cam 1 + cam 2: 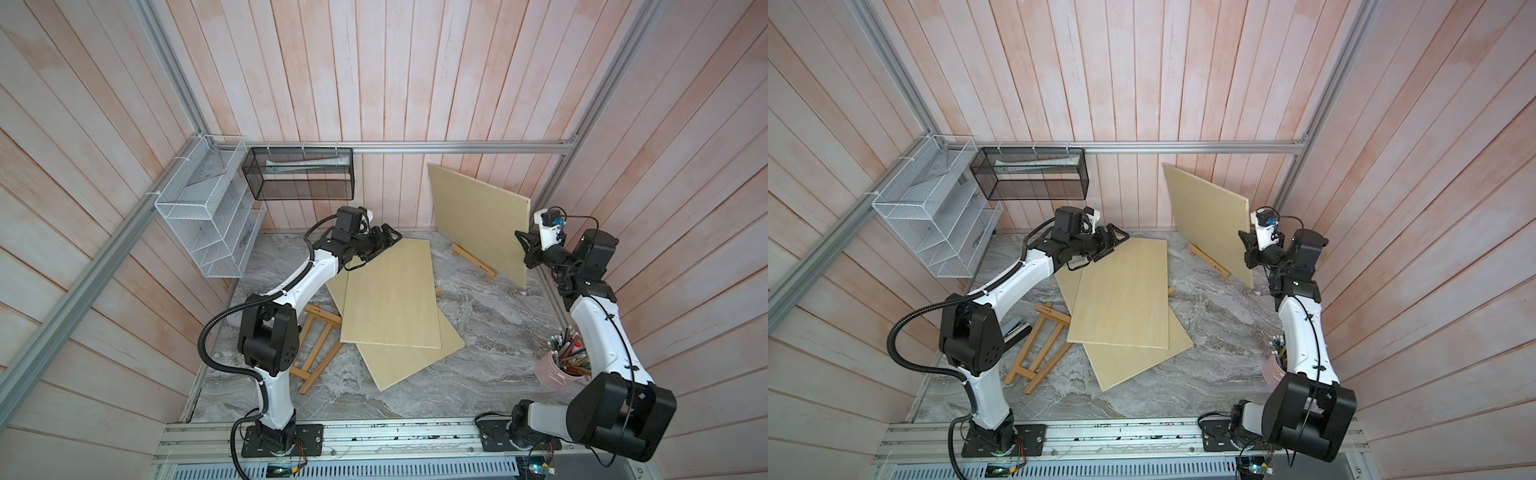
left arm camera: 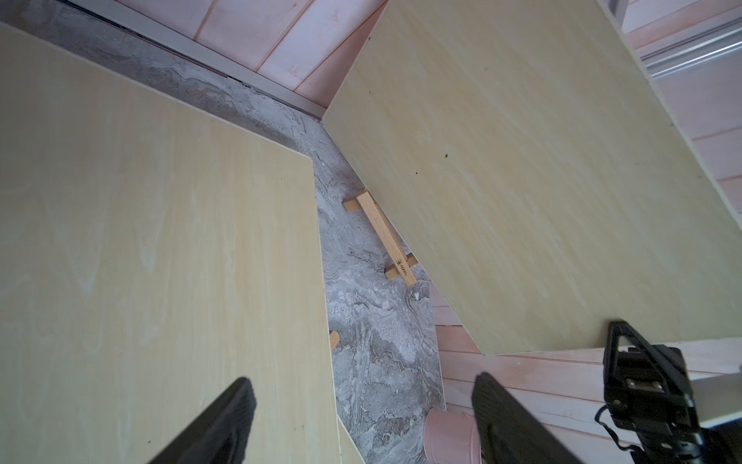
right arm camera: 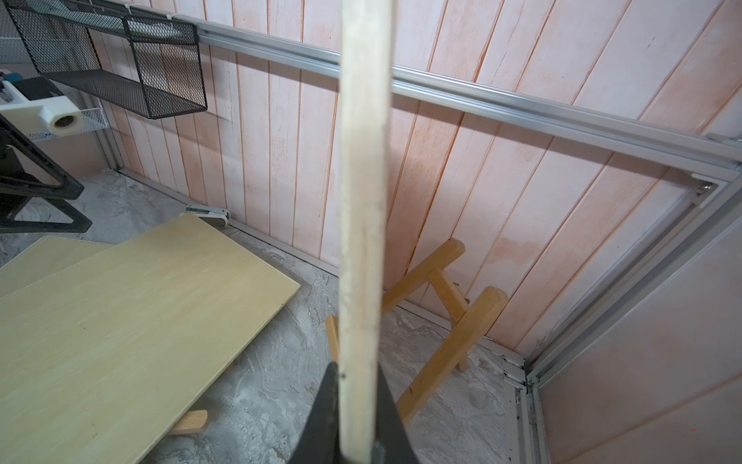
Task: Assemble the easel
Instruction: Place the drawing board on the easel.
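Note:
My right gripper should keep moving the board back until it leans on the easel's legs [image 3: 454, 348], as the board's lower edge [image 1: 478, 256] is behind the easel's ledge.
A pale plywood board [image 1: 478, 220] stands upright at the back right, its lower edge on the ledge of a small wooden easel [image 1: 473, 264]. My right gripper [image 1: 524, 241] is shut on the board's right edge, seen as a thin strip [image 3: 363, 160] between the jaws, with the easel's legs [image 3: 453, 305] behind it. Two more boards [image 1: 390, 295] lie flat and overlapping mid-table. A second easel [image 1: 316, 345] lies flat beside them on the left. My left gripper [image 2: 363, 385] hangs open over the far left corner of the top flat board [image 2: 160, 261], holding nothing.
A pink cup of pencils [image 1: 561, 365] stands at the right, close to the right arm. A black mesh basket [image 1: 299, 174] and a white wire rack [image 1: 212, 212] hang on the back left walls. Wooden walls close in on three sides.

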You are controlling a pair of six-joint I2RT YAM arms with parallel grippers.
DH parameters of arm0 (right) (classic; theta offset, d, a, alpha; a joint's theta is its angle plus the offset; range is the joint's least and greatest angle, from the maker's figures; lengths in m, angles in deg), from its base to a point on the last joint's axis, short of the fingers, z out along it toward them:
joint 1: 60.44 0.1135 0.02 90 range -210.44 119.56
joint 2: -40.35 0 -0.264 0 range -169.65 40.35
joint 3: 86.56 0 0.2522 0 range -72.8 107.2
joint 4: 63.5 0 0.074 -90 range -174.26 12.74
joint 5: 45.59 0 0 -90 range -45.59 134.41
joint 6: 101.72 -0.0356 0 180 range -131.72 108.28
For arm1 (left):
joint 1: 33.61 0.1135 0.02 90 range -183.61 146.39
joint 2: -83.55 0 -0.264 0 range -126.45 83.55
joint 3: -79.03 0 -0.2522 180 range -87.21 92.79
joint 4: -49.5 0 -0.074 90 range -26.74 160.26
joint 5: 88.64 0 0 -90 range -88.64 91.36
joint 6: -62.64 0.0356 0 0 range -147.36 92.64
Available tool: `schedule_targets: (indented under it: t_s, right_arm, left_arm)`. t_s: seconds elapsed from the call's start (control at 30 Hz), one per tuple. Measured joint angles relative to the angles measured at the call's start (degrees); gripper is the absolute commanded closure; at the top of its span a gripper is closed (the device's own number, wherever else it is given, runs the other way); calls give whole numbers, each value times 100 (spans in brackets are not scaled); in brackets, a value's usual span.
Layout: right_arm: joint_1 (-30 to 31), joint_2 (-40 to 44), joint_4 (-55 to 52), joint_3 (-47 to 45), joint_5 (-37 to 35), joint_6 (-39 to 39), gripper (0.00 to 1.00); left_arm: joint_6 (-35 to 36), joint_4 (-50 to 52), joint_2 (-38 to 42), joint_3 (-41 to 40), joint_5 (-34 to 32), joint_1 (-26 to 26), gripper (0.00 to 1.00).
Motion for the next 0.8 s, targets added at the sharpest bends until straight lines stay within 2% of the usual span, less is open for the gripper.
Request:
schedule_targets:
  t_s: [0.2,0.4,0.8]
  right_arm:
    - [-232,-48,317,-299,275,-2,100]
    - [-542,-127,494,-479,599,-68,100]
    - [-981,-466,656,-551,1051,-50,100]
  left_arm:
    - [37,28,-160,229,-15,-369,12]
    - [37,136,-433,321,-17,-505,11]
    - [37,358,-1075,1152,31,-817,11]
